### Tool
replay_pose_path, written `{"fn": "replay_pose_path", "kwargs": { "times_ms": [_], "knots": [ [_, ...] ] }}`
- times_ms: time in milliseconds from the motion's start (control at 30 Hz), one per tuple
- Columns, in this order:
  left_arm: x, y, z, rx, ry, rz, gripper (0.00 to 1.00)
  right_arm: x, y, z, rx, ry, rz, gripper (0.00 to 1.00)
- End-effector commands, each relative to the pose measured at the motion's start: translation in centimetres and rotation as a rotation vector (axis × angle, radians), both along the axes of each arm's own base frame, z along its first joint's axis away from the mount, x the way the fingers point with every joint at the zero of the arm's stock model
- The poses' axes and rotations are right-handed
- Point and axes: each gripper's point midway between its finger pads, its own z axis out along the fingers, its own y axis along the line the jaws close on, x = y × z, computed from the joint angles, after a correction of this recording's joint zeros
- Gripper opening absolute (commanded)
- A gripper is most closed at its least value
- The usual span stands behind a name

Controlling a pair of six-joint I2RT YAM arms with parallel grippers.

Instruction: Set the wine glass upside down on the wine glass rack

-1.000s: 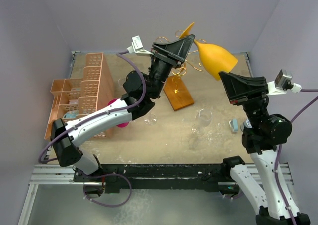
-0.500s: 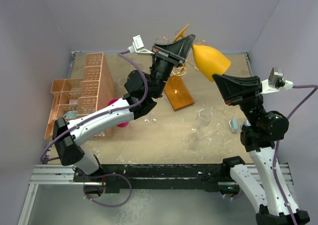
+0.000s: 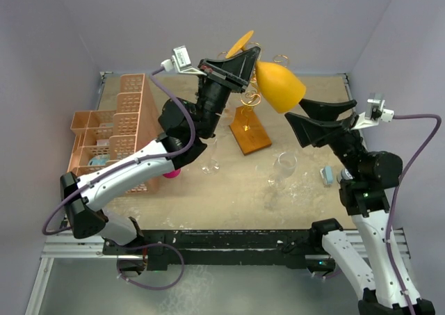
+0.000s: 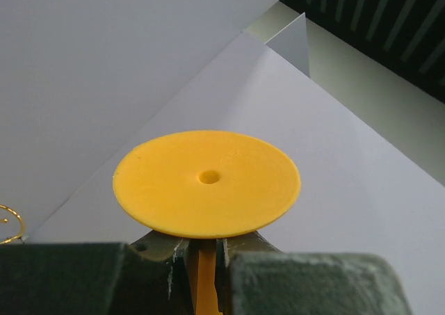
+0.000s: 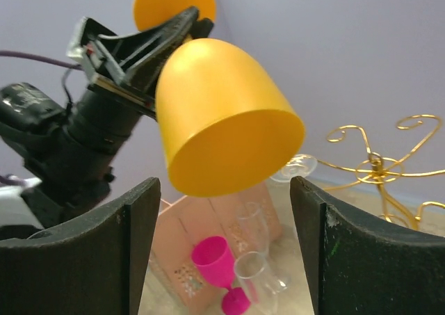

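Next, I take the wine glass by its foot [image 3: 240, 44] with my right gripper, because my left gripper covers the wine glass's stem [image 4: 207, 279], which must slide into the rack.
A yellow wine glass [image 3: 279, 85] hangs in the air, bowl tilted down to the right. My left gripper [image 3: 250, 59] is shut on its stem [image 4: 202, 272], just under the round foot [image 4: 207, 183]. My right gripper [image 3: 297, 111] stands open just right of the bowl [image 5: 222, 120], its jaws wide apart and touching nothing. The wine glass rack, gold wire scrolls [image 3: 250, 98] on an orange-brown wooden base [image 3: 250, 133], stands on the table below the glass. Its curled arms [image 5: 379, 163] also show in the right wrist view.
An orange lattice crate [image 3: 118, 124] sits at the left. A pink glass [image 5: 217, 258] and clear glasses [image 3: 284, 165] [image 3: 211, 163] stand mid-table. A small blue object [image 3: 325, 174] lies near the right arm. Purple walls enclose the back and sides.
My right gripper has opened and let go of the yellow bowl. The left gripper closed on the stem and has carried the glass a little left and up.
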Motion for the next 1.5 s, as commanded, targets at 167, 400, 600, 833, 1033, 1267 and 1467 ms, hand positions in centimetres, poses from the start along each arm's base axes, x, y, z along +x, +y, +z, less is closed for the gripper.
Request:
{"fn": "replay_pose_path", "kwargs": {
  "times_ms": [167, 400, 600, 833, 1033, 1267, 1467],
  "knots": [
    [-2.1, 1.4, 0.3, 0.317, -0.156, 0.076, 0.00, 0.1, -1.8, 2.8, -0.219, -0.126, -0.200, 0.77],
    [-4.0, 0.4, -0.1, 0.510, -0.333, 0.060, 0.00, -0.7, -1.0, 7.9, -0.162, -0.151, -0.130, 0.77],
    [-7.0, -2.2, -0.2, 0.599, -0.568, -0.053, 0.00, -1.7, 0.5, 11.0, -0.056, -0.102, 0.026, 0.70],
    [-8.3, -4.2, -1.2, 0.679, -0.768, -0.072, 0.00, 0.0, 0.5, 12.2, -0.027, 0.019, 0.025, 0.71],
    [-8.4, -4.6, -1.4, 0.715, -0.858, -0.026, 0.00, 1.1, 0.3, 10.9, 0.028, 0.133, 0.022, 0.69],
    [-7.9, -4.9, -1.4, 0.763, -0.899, 0.019, 0.00, 1.0, 0.7, 9.9, 0.016, 0.169, 0.048, 0.57],
    [-7.1, -5.8, -1.7, 0.802, -0.904, 0.023, 0.00, 0.6, 1.8, 8.0, -0.031, 0.203, 0.121, 0.47]
  ]
}}
